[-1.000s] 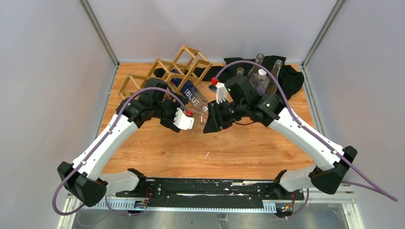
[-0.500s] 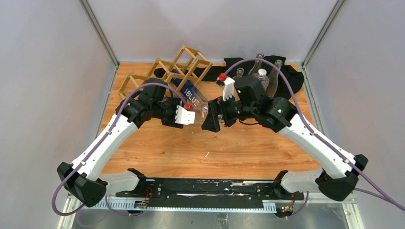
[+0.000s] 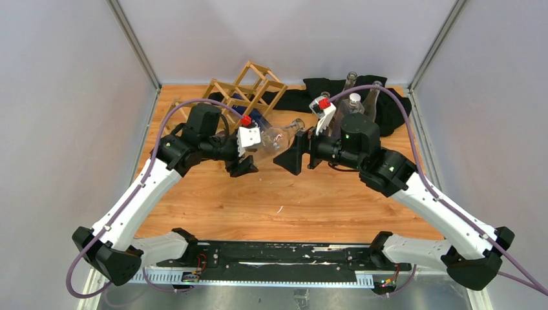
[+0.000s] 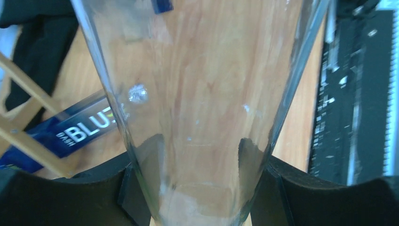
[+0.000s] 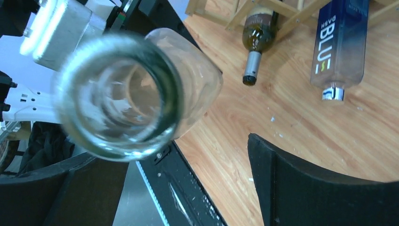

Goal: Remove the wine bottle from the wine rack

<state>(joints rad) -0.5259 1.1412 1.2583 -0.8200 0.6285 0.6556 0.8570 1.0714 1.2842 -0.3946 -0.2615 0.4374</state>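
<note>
My left gripper is holding the clear wine bottle's body [image 3: 273,139] far away from the standing bottles. Next, my right gripper grabs the neck [image 3: 295,126] and stands the bottle next to them.
My left gripper [image 3: 254,146] is shut on the body of a clear glass wine bottle [image 3: 276,136]. It holds the bottle above the table, tilted with the neck raised toward the right. In the left wrist view the black fingers [image 4: 126,190] press both sides of the glass [image 4: 197,94]. My right gripper [image 3: 294,155] stands open just right of the neck. The bottle's mouth [image 5: 117,94] hangs in front of it, near the left finger and not gripped. The wooden wine rack [image 3: 249,87] stands behind the left arm.
A blue-labelled bottle [image 5: 339,42] and a dark bottle [image 5: 256,35] lie at the rack [image 5: 211,12]. A black cloth [image 3: 391,106] at the back right carries several glass bottles [image 3: 353,103]. Grey walls close in three sides. A black rail [image 3: 278,252] runs along the near edge.
The right gripper let go of the clear bottle's neck, opened and drew back to the right. The left gripper shut on the bottle's body and raised it a little.
</note>
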